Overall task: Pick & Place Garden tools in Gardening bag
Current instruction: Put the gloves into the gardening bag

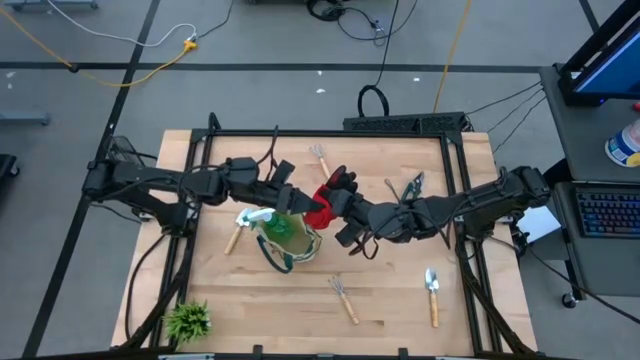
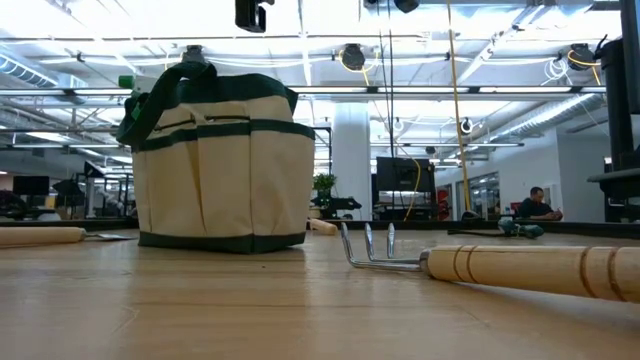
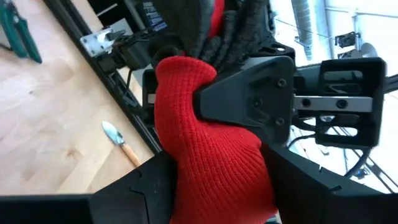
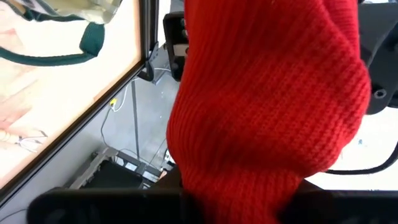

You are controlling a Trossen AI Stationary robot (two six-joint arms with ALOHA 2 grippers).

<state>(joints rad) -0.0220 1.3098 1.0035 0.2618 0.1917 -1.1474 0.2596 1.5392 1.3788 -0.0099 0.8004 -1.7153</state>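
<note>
I expect the gloves to hang with the red knitted cuff down when I carry them into the bag, because the knitted fabric is soft and will hang below my grip when I hold the gloves above the cuff's opening.
The red-and-black gloves hang in the air between my two arms, above the far rim of the gardening bag. My left gripper comes from the left and my right gripper from the right; only the right is shut on the gloves, the left is still open around the red cuff. The beige, green-trimmed bag stands upright on the table with the green spray bottle inside. On the tabletop lie two rakes, a trowel, dark shears and a wooden handle left of the bag. My left gripper has the gloves' red knitted cuff between its two fingers, reaching level from the table's left. The red knit fills the gap between them. The gloves are clear of the table and bag. My right gripper pinches the gloves higher on the red knit, where one of its dark fingers dents it in. It reaches about level from the table's right. In its own wrist view the red cuff hides the place of contact.
A small spiky green plant stands at the near left corner. In the low view a rake lies in front of the bag. Black frame rails edge the table. Bare wood lies in the near middle.
</note>
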